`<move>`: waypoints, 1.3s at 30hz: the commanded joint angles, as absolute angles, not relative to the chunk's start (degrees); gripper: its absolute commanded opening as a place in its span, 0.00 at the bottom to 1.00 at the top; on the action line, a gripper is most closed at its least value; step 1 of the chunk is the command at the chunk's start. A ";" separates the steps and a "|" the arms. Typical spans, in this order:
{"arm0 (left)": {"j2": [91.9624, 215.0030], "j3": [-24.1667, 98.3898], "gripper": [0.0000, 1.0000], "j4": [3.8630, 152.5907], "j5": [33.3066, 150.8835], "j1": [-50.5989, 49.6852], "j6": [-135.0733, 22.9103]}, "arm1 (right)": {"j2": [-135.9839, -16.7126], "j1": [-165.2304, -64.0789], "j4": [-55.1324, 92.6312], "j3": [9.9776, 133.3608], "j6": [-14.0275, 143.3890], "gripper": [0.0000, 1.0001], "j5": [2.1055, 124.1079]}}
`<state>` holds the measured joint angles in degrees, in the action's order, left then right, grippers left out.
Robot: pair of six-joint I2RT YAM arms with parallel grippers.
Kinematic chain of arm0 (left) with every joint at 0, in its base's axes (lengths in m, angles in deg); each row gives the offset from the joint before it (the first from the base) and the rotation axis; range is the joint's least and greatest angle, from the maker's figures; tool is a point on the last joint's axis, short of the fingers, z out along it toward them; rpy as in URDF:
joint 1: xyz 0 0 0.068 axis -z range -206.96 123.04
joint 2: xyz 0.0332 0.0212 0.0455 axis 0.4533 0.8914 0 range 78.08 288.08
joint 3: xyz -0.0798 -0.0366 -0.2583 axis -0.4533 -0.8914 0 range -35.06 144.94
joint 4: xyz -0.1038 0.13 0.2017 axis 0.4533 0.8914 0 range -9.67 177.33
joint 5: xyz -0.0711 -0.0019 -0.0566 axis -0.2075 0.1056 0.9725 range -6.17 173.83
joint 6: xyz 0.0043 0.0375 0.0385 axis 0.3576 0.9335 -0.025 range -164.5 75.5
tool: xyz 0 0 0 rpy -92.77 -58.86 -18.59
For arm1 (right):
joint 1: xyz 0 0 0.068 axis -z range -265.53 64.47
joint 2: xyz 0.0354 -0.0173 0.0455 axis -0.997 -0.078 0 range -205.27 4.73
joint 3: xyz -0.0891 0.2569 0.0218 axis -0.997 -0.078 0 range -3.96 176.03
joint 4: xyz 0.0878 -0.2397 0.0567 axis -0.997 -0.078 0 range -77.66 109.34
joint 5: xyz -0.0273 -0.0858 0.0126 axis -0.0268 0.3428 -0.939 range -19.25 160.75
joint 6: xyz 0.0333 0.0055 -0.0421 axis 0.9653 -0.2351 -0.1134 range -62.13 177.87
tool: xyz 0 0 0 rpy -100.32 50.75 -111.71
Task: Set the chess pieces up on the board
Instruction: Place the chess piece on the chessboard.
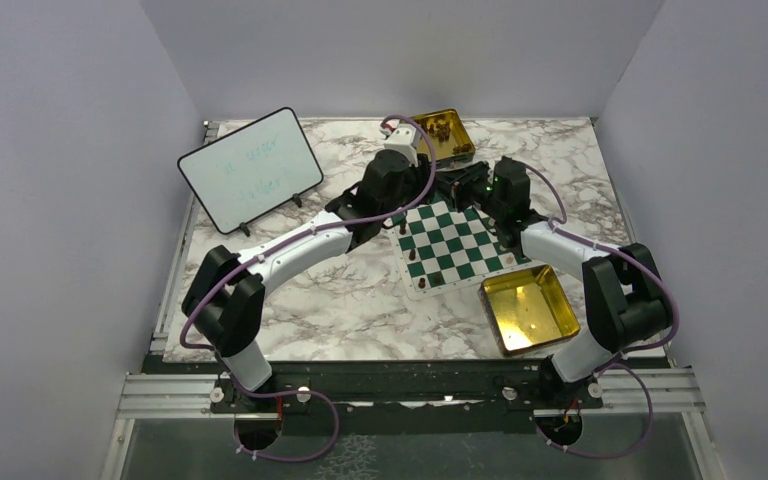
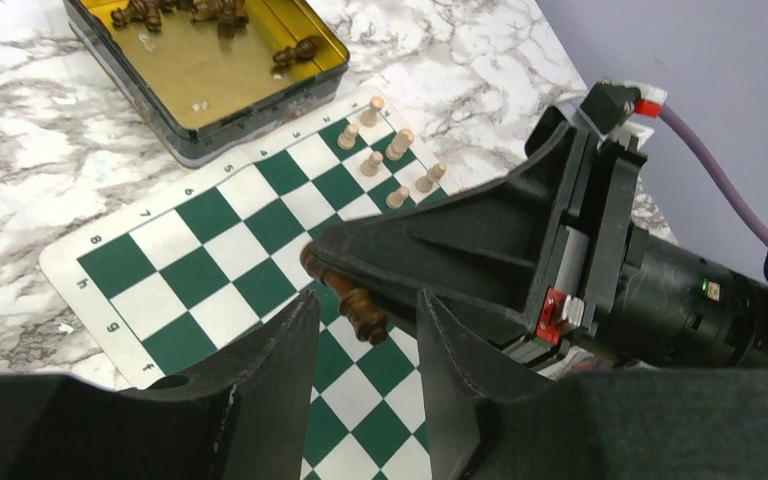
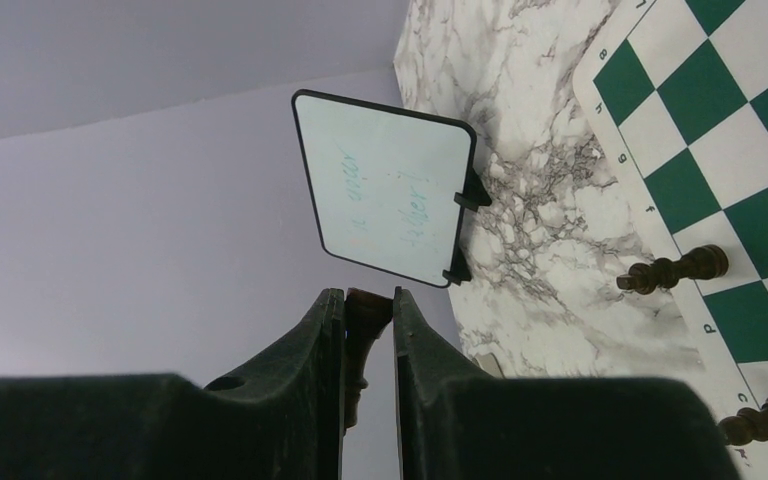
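Note:
The dark brown chess piece (image 2: 342, 292) is level in the robot's right gripper, so the left gripper should grasp its narrow top (image 2: 369, 328) and bring the piece to the board with its base down.
The green and white board (image 1: 455, 245) lies on the marble table. My right gripper (image 3: 368, 295) is shut on a dark brown chess piece (image 3: 364, 330), held level above the board. In the left wrist view that piece (image 2: 348, 298) juts out of the right gripper (image 2: 320, 262), and its free end sits in the gap of my open left gripper (image 2: 365, 305), touching neither finger. Several cream pieces (image 2: 385, 160) stand at the board's far corner. Three dark pieces (image 3: 675, 270) stand on the board's left edge.
A gold tin (image 2: 210, 95) holding several dark pieces (image 2: 295, 52) sits just behind the board. Another gold tin (image 1: 530, 308) lies at the board's front right. A small whiteboard (image 1: 250, 168) stands at the back left.

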<state>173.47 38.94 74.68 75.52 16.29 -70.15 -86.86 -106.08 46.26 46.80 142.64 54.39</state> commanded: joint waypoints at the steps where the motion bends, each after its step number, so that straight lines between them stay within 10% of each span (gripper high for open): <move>1: 174.40 37.52 0.42 75.07 78.70 17.83 -71.01 | -86.03 -106.36 49.36 47.77 143.99 0.17 55.72; 39: 174.49 40.15 0.38 72.43 68.13 18.57 -67.73 | -86.63 -106.36 48.18 47.80 143.03 0.17 54.39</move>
<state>175.11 38.50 74.40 71.58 18.39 -68.64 -86.88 -106.11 47.53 47.19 143.34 54.91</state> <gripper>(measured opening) 0.368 0.229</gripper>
